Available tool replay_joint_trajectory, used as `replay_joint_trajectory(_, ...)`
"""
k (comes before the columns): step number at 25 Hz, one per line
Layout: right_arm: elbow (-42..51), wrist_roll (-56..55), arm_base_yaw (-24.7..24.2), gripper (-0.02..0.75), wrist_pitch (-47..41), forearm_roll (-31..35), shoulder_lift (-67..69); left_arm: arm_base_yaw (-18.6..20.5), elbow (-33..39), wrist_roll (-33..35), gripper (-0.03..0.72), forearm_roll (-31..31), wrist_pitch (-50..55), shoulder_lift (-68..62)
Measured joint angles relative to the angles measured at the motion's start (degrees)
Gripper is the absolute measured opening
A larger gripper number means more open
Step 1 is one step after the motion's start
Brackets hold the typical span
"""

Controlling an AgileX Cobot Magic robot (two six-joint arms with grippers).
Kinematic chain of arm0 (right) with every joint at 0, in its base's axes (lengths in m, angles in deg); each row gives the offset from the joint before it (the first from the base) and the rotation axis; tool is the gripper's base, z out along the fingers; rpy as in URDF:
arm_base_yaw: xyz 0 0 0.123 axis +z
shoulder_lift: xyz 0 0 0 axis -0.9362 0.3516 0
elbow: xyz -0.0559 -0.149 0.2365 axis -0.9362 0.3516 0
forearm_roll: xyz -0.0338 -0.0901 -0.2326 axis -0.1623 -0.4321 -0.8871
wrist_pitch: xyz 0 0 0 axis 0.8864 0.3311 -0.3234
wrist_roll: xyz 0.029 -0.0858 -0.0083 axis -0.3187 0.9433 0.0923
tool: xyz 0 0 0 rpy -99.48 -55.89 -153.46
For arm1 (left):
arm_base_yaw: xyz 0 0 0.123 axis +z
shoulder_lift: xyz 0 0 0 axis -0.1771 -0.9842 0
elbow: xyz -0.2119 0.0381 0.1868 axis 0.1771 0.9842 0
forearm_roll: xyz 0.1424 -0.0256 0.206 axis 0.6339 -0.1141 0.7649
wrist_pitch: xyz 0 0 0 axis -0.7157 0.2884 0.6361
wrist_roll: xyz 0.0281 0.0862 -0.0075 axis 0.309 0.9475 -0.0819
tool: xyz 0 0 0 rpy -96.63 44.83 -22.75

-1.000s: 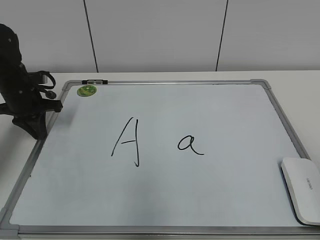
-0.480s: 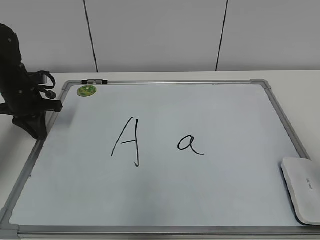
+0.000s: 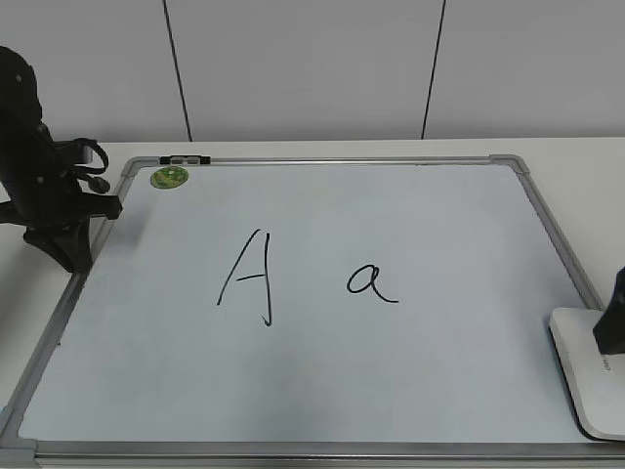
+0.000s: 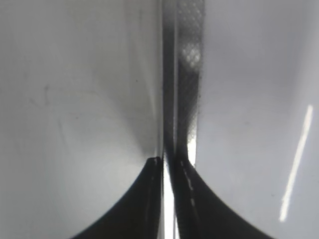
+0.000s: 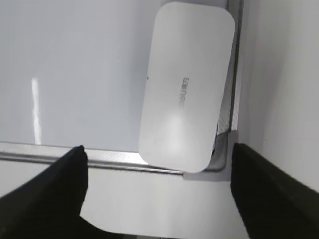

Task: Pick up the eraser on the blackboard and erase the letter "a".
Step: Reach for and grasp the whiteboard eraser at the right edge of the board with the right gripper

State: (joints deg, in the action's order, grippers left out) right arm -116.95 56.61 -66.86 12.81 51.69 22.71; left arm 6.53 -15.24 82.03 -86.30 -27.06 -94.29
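I can fit the white eraser's narrow width [image 5: 177, 134] within my right gripper's open fingers, so I keep moving over its middle [image 5: 187, 87] until its long sides are between the fingers.
The white eraser [image 3: 589, 376] lies on the whiteboard's [image 3: 322, 381] front right corner; it also shows in the right wrist view [image 5: 187, 84], over the frame corner. The letter "a" [image 3: 371, 282] is in black marker at the board's middle, right of a capital "A" [image 3: 249, 277]. My right gripper [image 5: 158, 159] is open and empty, its fingers wide apart just short of the eraser; one finger shows at the right edge of the exterior view [image 3: 613, 318]. My left gripper [image 4: 167, 162] is shut and empty over the board's left frame [image 4: 184, 89].
The left arm [image 3: 44, 186] stands at the board's left edge. A green round sticker [image 3: 169, 177] sits at the board's back left corner. The white table [image 3: 586, 156] surrounds the board, with a wall behind.
My right gripper has come into the exterior view at the right edge, above the eraser. The left arm and the eraser have not moved.
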Motion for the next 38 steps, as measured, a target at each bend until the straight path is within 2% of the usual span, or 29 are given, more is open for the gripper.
replay_joint_trajectory(6,-2.9,-3.9,0.0,0.673,2.5,-0.6,8.7,0.0,0.0,0.0,0.062,0.0,0.0,0.0)
replay_joint_trajectory(13,-3.0,-12.2,0.0,0.673,3.1,-7.2,14.8,0.0,0.0,0.0,0.064,0.0,0.0,0.0)
replay_joint_trajectory(38,-3.7,-13.1,0.0,0.662,8.6,-3.0,23.9,0.0,0.0,0.0,0.065,-0.6,0.0,0.0)
